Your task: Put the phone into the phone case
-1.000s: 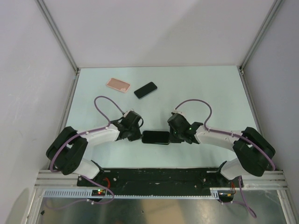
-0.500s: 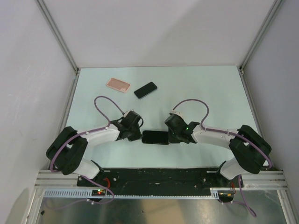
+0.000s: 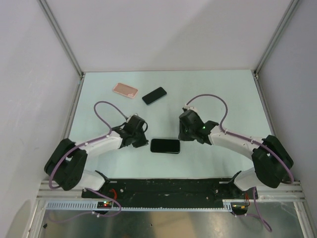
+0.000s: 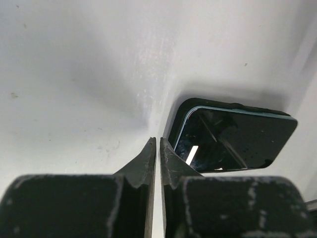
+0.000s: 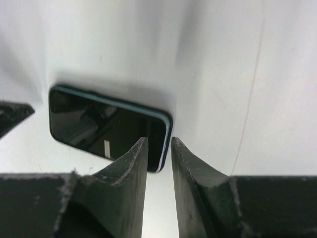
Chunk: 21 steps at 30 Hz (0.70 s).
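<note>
Next, I turn the near phone until its long sides [image 3: 165, 152] face my left gripper and my right gripper, because it lies crosswise with its short ends [image 3: 151, 145] toward them.
A black phone [image 3: 165, 146] with a thin blue rim lies flat on the table between my two grippers. It also shows in the left wrist view [image 4: 233, 136] and the right wrist view [image 5: 106, 128]. A second black phone [image 3: 154, 95] lies farther back. The salmon-pink phone case [image 3: 125, 89] lies just left of it, empty. My left gripper [image 3: 142, 142] [image 4: 158, 140] is shut and empty, a little off the near phone's left end. My right gripper [image 3: 184, 136] [image 5: 158, 140] is nearly shut with a narrow gap, empty, hovering by the phone's right end.
White walls with metal frame posts [image 3: 67, 44] enclose the table on three sides. The arm bases sit on a black rail [image 3: 168, 187] at the near edge. Purple cables [image 3: 106, 111] loop over both arms.
Both grippers have drawn back from the ends of the near phone, which they touched before. The left arm moved left and back, the right arm back. The phone stayed put.
</note>
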Each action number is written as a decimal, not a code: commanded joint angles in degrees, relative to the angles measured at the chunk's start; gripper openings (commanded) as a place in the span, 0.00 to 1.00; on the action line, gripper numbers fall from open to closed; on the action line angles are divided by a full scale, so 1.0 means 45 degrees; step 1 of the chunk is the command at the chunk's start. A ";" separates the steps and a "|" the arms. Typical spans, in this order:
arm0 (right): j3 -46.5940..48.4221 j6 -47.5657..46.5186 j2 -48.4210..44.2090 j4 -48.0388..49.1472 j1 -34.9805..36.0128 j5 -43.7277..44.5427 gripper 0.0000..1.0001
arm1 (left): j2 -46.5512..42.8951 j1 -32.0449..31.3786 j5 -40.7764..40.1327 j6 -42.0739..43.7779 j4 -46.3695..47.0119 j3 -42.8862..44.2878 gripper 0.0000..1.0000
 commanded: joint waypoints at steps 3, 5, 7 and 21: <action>0.1722 -0.1583 0.0830 0.0638 -0.1028 0.0089 0.32 | -0.1430 0.0178 -0.0132 0.0452 -0.0517 -0.0121 0.11; 0.2284 -0.1888 0.1583 0.0615 -0.1179 -0.0142 0.30 | -0.1761 0.0064 -0.0007 0.0394 -0.0622 -0.0399 0.11; 0.2815 -0.2179 0.2299 0.0526 -0.1241 -0.0292 0.29 | -0.2039 -0.0198 0.0053 0.0267 -0.0722 -0.0635 0.11; 0.3312 -0.2667 0.4498 0.0059 -0.1147 -0.0427 0.25 | -0.0249 -0.2075 0.0646 -0.0601 -0.0684 0.0063 0.04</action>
